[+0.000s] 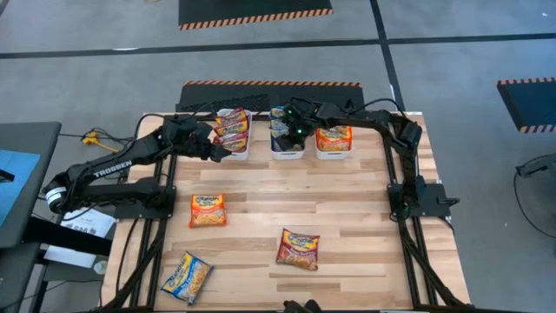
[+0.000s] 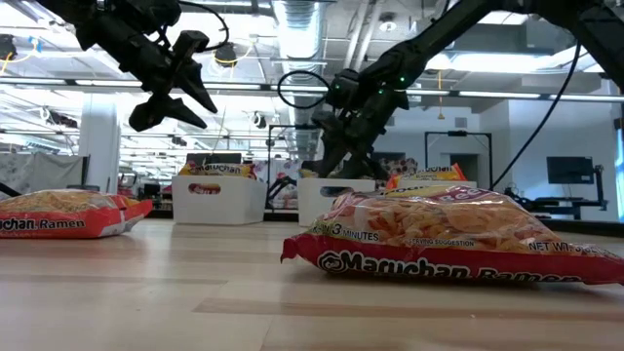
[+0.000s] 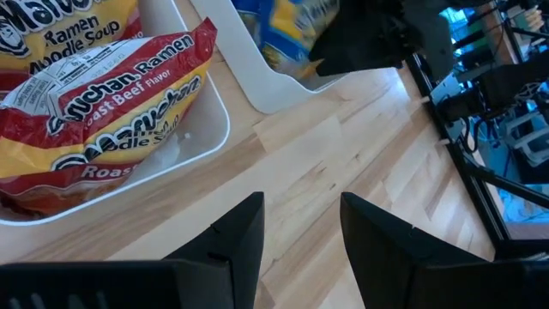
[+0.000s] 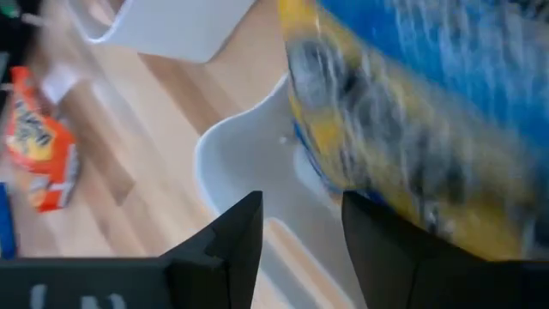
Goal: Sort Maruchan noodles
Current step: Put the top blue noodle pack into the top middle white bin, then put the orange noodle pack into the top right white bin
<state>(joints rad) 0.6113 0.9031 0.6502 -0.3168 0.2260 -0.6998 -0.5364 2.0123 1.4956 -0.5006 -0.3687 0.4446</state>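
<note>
Next, I take the loose packet (image 1: pixel 208 210) with my left gripper and pass it to my right gripper, because this orange packet is far from the bin of orange packets (image 1: pixel 334 141).
Three white bins stand along the far edge: the left bin (image 1: pixel 233 132) holds dark red Maruchan packets (image 3: pixel 94 120), the middle bin (image 1: pixel 287 139) blue ones (image 4: pixel 412 112), and the right bin (image 1: pixel 333 141) orange ones. Loose on the table lie an orange packet (image 1: pixel 208 209), a dark red packet (image 1: pixel 298 249) and a blue packet (image 1: pixel 187 276). My left gripper (image 3: pixel 300 223) hangs open above bare wood at the near side of the left bin. My right gripper (image 4: pixel 300 223) is open over the middle bin, just above its blue packets.
The arm bases and their frames stand at the table's left (image 1: pixel 130 196) and right (image 1: pixel 417 198) sides. In the low view the dark red packet (image 2: pixel 439 244) lies nearest, with the orange one (image 2: pixel 58 214) to its left. Bare wood lies between the bins and the loose packets.
</note>
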